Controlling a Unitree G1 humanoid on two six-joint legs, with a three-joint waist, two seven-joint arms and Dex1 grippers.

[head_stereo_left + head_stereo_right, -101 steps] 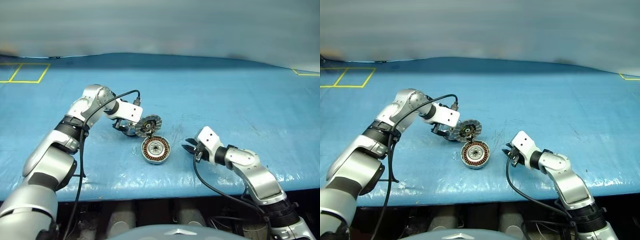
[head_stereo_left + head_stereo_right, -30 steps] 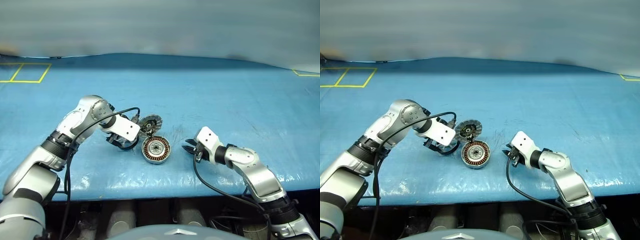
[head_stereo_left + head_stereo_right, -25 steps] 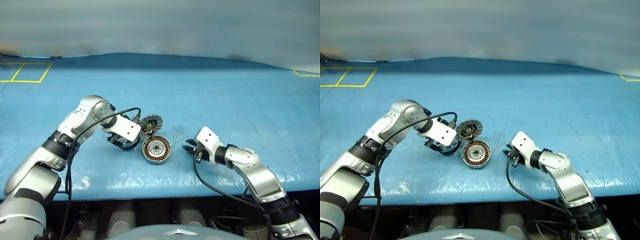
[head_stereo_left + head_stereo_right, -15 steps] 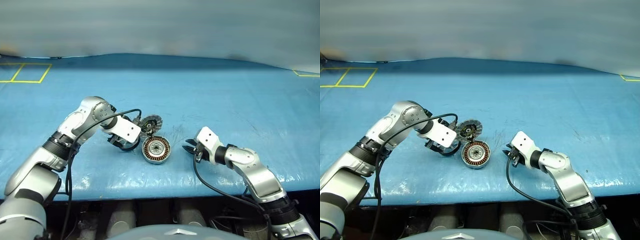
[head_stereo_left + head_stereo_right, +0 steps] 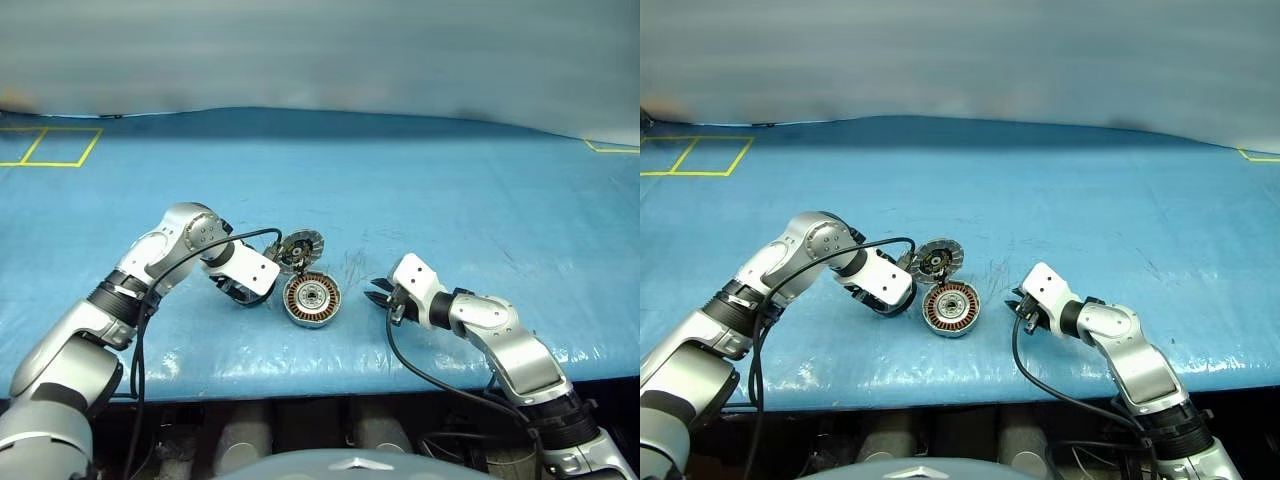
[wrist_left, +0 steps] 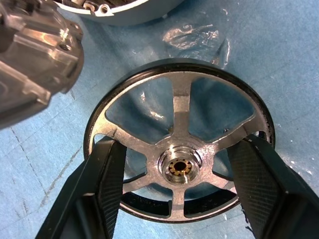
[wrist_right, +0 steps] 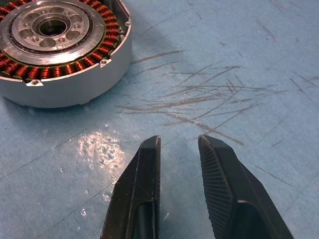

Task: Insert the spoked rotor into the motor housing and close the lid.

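Observation:
I expect the spoked rotor (image 6: pixel 180 165) to leave the copper windings in view when I carry it over the housing, because blue table shows through the spoke gaps (image 6: pixel 218 105).
The spoked rotor (image 6: pixel 179 164), a black ring with silver spokes and hub, lies flat on the blue table. My left gripper (image 6: pixel 178 143) points down over it, open, with one black finger (image 6: pixel 102 194) at each side of the rim; contact cannot be judged. In the head views my left gripper (image 5: pixel 238 292) hides the rotor, just left of the motor housing (image 5: pixel 311 298). The housing shows its copper windings, and its ribbed lid (image 5: pixel 297 247) stands tilted up behind it. My right gripper (image 7: pixel 179 142) hovers to the right of the housing (image 7: pixel 60 35), fingers a narrow gap apart, holding nothing.
Everything sits on a blue-covered table (image 5: pixel 450 200), whose front edge (image 5: pixel 300 372) is close below the housing. Yellow tape squares (image 5: pixel 60 146) mark the far left corner. Scratches (image 7: pixel 199 94) in the covering lie between my right gripper and the housing.
Since the earliest frames my left gripper has come down over the rotor left of the housing. The right arm, housing and lid have stayed put.

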